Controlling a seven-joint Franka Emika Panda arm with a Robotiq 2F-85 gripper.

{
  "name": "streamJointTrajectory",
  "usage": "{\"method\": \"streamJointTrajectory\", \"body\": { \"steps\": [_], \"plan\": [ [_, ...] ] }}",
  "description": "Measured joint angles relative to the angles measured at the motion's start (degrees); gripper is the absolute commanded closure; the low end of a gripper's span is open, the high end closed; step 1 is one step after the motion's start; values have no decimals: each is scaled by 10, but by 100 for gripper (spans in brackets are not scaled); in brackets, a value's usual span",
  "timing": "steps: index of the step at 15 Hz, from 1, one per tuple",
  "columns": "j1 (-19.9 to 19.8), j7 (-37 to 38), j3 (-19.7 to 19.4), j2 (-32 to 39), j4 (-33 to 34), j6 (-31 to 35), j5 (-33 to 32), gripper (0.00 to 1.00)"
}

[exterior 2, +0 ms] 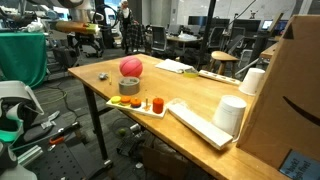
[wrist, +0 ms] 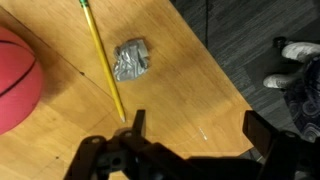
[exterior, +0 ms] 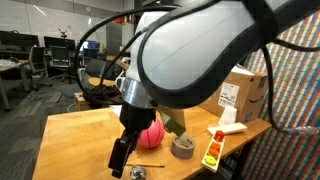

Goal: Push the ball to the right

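Observation:
The robot's gripper hangs close to the table's corner [wrist: 212, 108], beyond the foil wad and away from the ball, so the gripper should swing back to the ball's side before it pushes the ball [exterior 2: 135, 66].
The pinkish-red ball [exterior: 151, 135] with dark seam lines rests on the wooden table [exterior: 80, 130], next to a grey tape roll [exterior: 182, 148]. It also shows in an exterior view [exterior 2: 130, 67] and at the left edge of the wrist view [wrist: 14, 80]. My gripper [exterior: 120, 157] hangs away from the ball, above the table. In the wrist view the gripper [wrist: 200, 130] is open and empty over bare wood near the table's corner, apart from the ball.
A yellow pencil [wrist: 100, 60] and a crumpled foil wad [wrist: 132, 60] lie on the table near the ball. A white tray [exterior 2: 140, 108] with small orange items, a pale board [exterior 2: 200, 125], a white cup [exterior 2: 231, 113] and a cardboard box [exterior: 245, 95] stand beyond the tape roll. The table edge is close.

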Motion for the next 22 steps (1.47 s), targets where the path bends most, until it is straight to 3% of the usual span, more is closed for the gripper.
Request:
{"method": "streamJointTrajectory", "body": {
  "steps": [8,13,17,22],
  "plan": [
    [4,-23,1,23,24,4,28,0],
    [5,-20,21,67,80,-55,28,0],
    [5,27,32,102,124,-117,4,0],
    [-11,105,24,127,144,-125,-65,0]
  ]
}}
